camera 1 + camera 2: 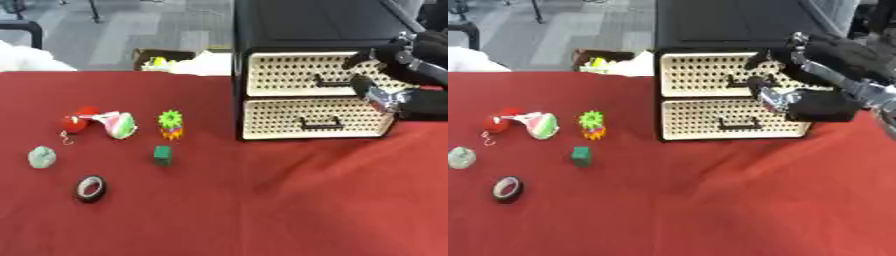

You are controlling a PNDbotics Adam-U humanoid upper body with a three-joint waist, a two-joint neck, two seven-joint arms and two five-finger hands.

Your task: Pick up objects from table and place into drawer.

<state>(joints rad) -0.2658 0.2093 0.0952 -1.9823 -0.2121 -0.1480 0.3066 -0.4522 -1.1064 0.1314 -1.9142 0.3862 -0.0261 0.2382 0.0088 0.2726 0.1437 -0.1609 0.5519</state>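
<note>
A dark gap shows between the cream drawers. That means the upper drawer will come straight out above the closed lower drawer when I pull it.
A black cabinet (289, 25) stands at the back right with two cream perforated drawers, both pushed in. My right hand (394, 75) hovers in front of the upper drawer (289, 70), just right of its black handle (325, 83). Its fingers are spread, one above and one below the handle's end, with nothing held. On the left of the red table lie a red ball with a hook (75, 122), a pink, white and green piece (119, 124), a green and orange spiky toy (171, 124), a green cube (162, 155), a pale green lump (41, 157) and a black tape roll (90, 188). My left hand does not show.
The lower drawer (315, 119) has its own black handle (320, 123). A box with yellow and white things (162, 59) sits beyond the table's far edge. Bare red cloth (289, 200) spreads across the front and middle.
</note>
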